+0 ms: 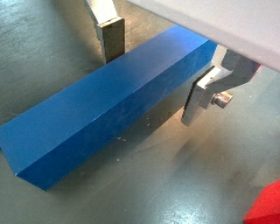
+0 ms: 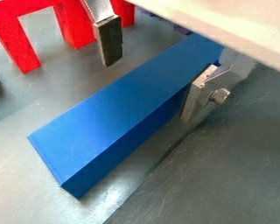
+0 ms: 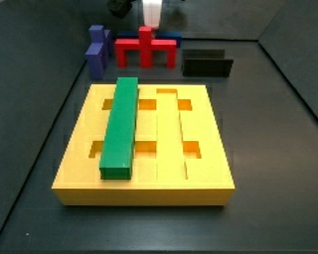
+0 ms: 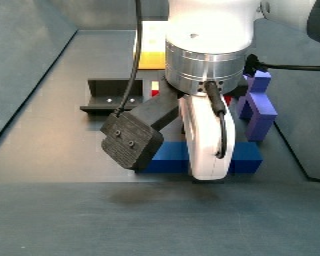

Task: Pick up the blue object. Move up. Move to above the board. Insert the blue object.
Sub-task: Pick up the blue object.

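My gripper is going to insert the blue object (image 1: 109, 101), which will then lie lengthwise, partly above the board, because the green bar (image 3: 119, 129) sticks up out of its groove.
The blue object (image 1: 101, 118) is a long navy bar lying flat on the grey floor, seen in both wrist views (image 2: 113, 127). My gripper (image 1: 157, 68) is open and straddles the middle of the bar. One finger (image 2: 109, 42) stands clear of the bar's side with floor showing between. The other finger (image 1: 205, 94) is close against the opposite side. In a side view the bar (image 4: 176, 163) lies under my wrist. The board (image 3: 202, 149) is a large yellow grooved block with a green bar (image 3: 119, 124) in one groove, away from the gripper.
A red piece (image 2: 38, 31) stands just beyond the bar and shows behind the board (image 3: 146, 48). A purple-blue piece (image 4: 260, 108) stands near the bar's end. The dark fixture (image 3: 206, 63) stands behind the board.
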{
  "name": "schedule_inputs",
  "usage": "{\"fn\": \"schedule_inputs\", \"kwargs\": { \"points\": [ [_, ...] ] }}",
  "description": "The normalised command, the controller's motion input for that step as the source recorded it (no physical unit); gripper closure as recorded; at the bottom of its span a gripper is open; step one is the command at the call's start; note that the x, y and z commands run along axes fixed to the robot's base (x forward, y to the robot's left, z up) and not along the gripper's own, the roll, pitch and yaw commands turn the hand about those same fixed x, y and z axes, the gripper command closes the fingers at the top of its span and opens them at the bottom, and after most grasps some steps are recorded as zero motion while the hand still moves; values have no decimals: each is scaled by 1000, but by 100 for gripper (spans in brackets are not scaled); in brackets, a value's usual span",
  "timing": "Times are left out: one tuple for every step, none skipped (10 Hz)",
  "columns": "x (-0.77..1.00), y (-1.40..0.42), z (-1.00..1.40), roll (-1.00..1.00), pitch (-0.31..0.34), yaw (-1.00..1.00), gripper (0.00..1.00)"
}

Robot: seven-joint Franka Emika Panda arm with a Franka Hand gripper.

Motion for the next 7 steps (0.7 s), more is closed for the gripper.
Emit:
{"fn": "schedule_inputs", "kwargs": {
  "points": [
    [0, 0, -26, 0, -14, -6, 0],
    [0, 0, 0, 0, 0, 0, 0],
    [0, 0, 0, 0, 0, 0, 100],
    [0, 0, 0, 0, 0, 0, 100],
    [0, 0, 0, 0, 0, 0, 100],
    [0, 0, 0, 0, 0, 0, 100],
    [0, 0, 0, 0, 0, 0, 100]
  ]
}}
